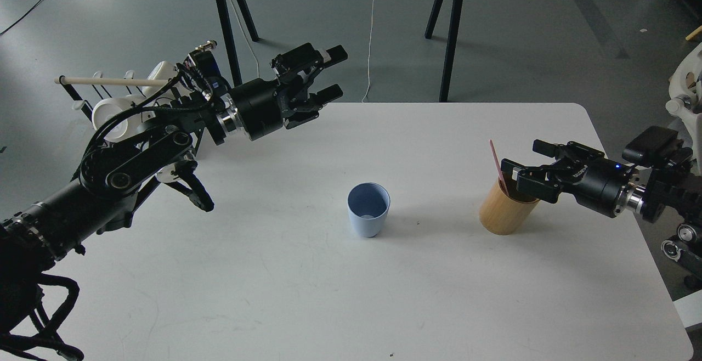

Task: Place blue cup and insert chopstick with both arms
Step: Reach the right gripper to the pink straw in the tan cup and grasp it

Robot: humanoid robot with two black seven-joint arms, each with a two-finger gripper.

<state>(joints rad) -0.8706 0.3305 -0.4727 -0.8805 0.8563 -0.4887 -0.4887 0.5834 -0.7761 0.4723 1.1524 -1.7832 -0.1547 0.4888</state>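
I expect the pink chopstick (497, 162) to slide out easily and leave the bamboo cylinder standing when I lift, because the chopstick leans in the bamboo cylinder's much wider opening (517, 193).
The blue cup (368, 209) stands upright and empty near the middle of the white table (307, 295). A pink chopstick (497, 164) leans in the tan bamboo cylinder (502, 213) to its right. My right gripper (521, 163) is open, low over the cylinder's mouth, its fingers just right of the chopstick and not touching it. My left gripper (332, 73) is open and empty, raised over the table's far left edge, well away from the cup.
A rack with white mugs (109, 117) and a wooden rod (109, 81) stands on the table's far left corner behind my left arm. Another table's black legs (452, 32) stand beyond the far edge. A white frame (685, 97) is at the right.
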